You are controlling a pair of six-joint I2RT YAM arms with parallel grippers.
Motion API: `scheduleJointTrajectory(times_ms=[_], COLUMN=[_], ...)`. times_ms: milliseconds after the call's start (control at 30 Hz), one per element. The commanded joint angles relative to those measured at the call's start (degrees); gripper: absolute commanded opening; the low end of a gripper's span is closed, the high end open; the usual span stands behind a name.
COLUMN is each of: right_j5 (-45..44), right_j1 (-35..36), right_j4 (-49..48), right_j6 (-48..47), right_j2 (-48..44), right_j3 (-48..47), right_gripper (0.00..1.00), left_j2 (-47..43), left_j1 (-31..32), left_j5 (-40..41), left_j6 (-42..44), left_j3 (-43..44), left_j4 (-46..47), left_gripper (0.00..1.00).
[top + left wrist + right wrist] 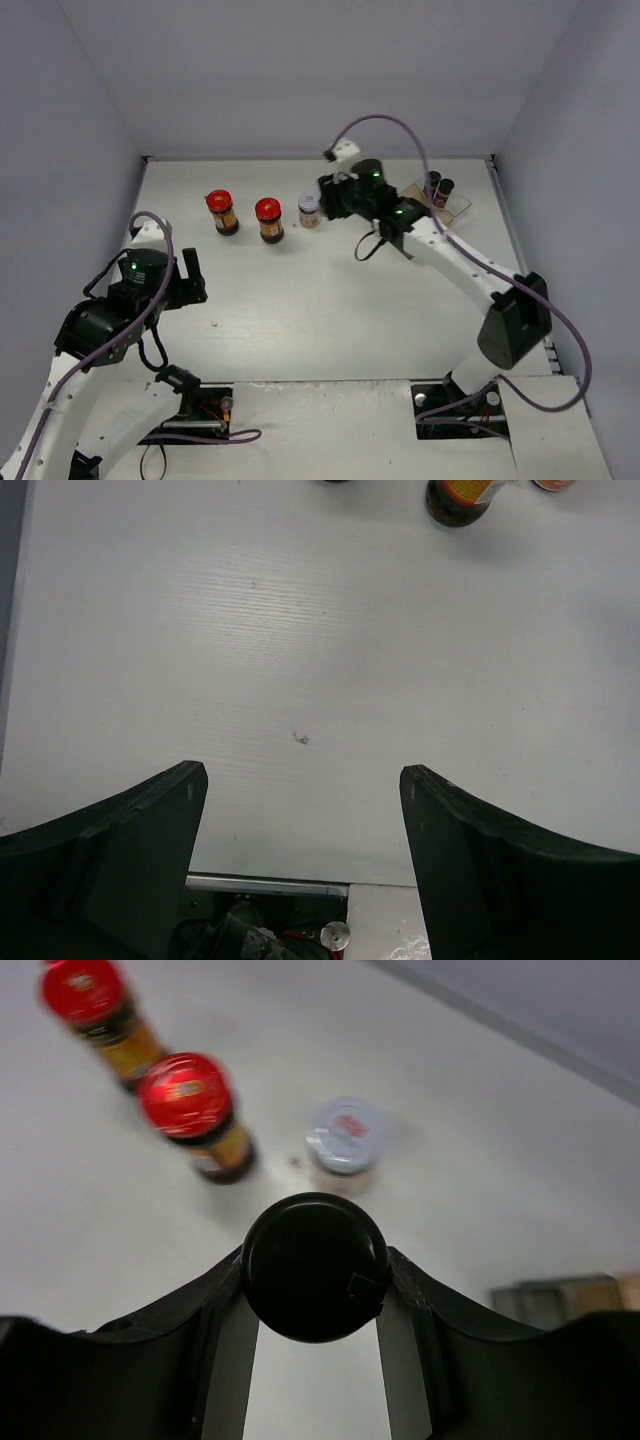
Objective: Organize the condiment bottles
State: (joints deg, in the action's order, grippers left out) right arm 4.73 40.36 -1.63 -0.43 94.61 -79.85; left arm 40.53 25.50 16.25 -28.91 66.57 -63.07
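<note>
The clear tray's near end is empty next to the black-capped bottles, so my right gripper should go on carrying its matching bottle until the bottle stands there.
Two red-lidded jars and a white-lidded pinkish jar stand in a row at the back of the table. My right gripper hovers just right of the white-lidded jar, shut on a slim black-capped bottle. In the right wrist view the gripper clamps the cap, with a red-lidded jar and the white-lidded jar beyond. Two more black-capped bottles stand in the clear tray. My left gripper is open and empty.
Grey walls close in the table on three sides. The base of a red-lidded jar shows at the top of the left wrist view. A small speck lies on the table by my left gripper.
</note>
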Motion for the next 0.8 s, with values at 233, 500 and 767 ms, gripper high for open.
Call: scheduleJointTrajectory(times_ms=[233,500,767], right_j5=[-1.0,-2.5,-0.4], right_j1=[-33.0,-45.7,-48.8], right_j4=[0.1,-6.5,-11.0], right_j6=[0.4,5.2,3.4], right_j2=[-11.6,-3.8,3.0], right_j3=[7.9,6.8,6.3], right_gripper=[0.00,0.00,0.00], left_j2=[5.1,6.7,6.8], left_j1=[0.1,0.1,0.1], left_j5=[-4.4,-3.9,-3.2], left_j6=[0.6,2.7,4.0], left_j3=[-1.4,-0.6,-1.4], left_j4=[10.2,10.9,11.7], left_gripper=[0.79,0.79,0.78])
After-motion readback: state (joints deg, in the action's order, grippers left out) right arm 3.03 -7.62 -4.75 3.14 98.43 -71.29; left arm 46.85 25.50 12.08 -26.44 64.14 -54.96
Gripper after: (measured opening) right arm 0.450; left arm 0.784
